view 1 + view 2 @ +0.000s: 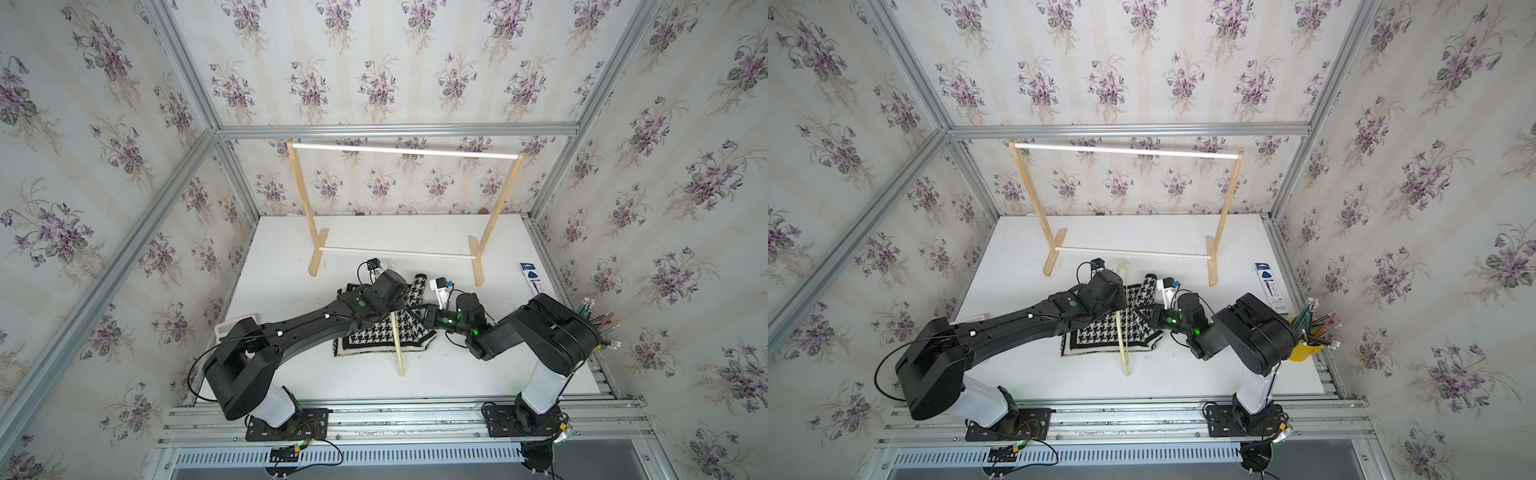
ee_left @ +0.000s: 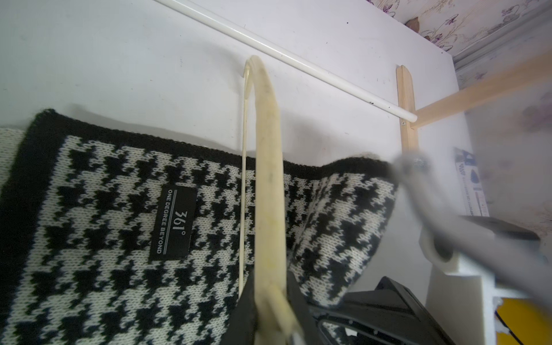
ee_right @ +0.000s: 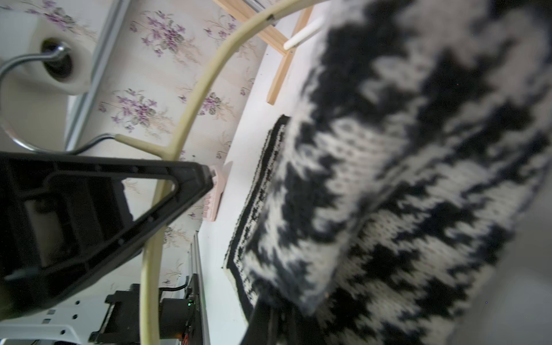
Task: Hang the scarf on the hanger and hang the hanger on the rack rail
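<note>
The hanger's thin bar [image 1: 1127, 284] lies across the scarf, so I should keep carrying the scarf's raised fold [image 1: 1147, 292] over that bar with my right gripper until the fold covers it, then release.
The black-and-white houndstooth scarf [image 1: 374, 338] lies folded on the white table in both top views, and one end of it [image 1: 1148, 286] is raised off the table. Above it is the cream hanger [image 1: 397, 345], held upright with its thin bar down on the scarf, long axis running front to back. My left gripper [image 2: 270, 310] is shut on the hanger [image 2: 268, 179] near its middle, above the scarf [image 2: 104, 239] and its dark label [image 2: 173, 222]. My right gripper [image 3: 277, 322] is shut on a raised fold of the scarf [image 3: 388, 179]. The hanger's silver hook [image 3: 89, 143] shows in the right wrist view.
A wooden rack [image 1: 303, 195] with white rods stands behind the scarf. A blue box [image 1: 532, 280] lies at the right edge. A yellow cup of pencils [image 1: 1308, 345] stands behind my right arm. A pale calculator [image 1: 226, 328] lies by the left edge.
</note>
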`<state>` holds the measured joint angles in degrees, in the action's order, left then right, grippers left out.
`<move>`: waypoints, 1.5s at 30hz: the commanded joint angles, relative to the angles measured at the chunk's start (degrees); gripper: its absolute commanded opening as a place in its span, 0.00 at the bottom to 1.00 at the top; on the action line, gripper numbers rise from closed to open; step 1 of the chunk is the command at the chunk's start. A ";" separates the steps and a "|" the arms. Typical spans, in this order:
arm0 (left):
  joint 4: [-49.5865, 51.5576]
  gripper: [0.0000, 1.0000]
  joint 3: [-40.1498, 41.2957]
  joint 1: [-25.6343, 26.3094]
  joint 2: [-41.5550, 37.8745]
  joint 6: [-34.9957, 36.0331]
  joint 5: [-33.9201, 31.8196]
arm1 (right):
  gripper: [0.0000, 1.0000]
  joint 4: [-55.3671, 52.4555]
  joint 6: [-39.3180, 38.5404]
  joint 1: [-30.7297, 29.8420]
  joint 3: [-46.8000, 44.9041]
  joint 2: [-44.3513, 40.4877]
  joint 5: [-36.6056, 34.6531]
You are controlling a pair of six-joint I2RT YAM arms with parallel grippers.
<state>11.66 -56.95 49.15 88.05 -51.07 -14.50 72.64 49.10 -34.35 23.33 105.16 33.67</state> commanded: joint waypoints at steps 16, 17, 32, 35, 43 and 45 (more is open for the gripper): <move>-1.17 0.00 -1.85 0.00 0.87 1.40 3.50 | 0.00 8.37 3.67 -4.05 13.03 12.22 6.99; -1.28 0.00 -1.85 -0.01 0.94 1.39 3.56 | 0.00 7.75 3.49 -4.31 13.76 12.70 6.94; -2.18 0.00 -1.76 -0.01 1.75 1.56 4.22 | 0.19 6.55 3.87 -6.76 22.85 20.26 7.26; -2.26 0.00 -1.85 0.03 1.84 1.63 4.24 | 0.45 6.72 3.98 -6.87 23.46 20.60 6.84; -2.15 0.00 -1.76 0.01 1.60 1.76 4.13 | 0.84 5.97 2.46 -6.96 20.55 18.29 5.26; -2.17 0.00 -1.76 -0.01 1.45 1.85 4.04 | 0.84 3.89 0.65 -6.96 19.38 16.35 4.29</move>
<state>7.94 -59.02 48.84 88.82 -48.71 -15.64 77.54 52.82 -40.82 43.53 123.17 37.12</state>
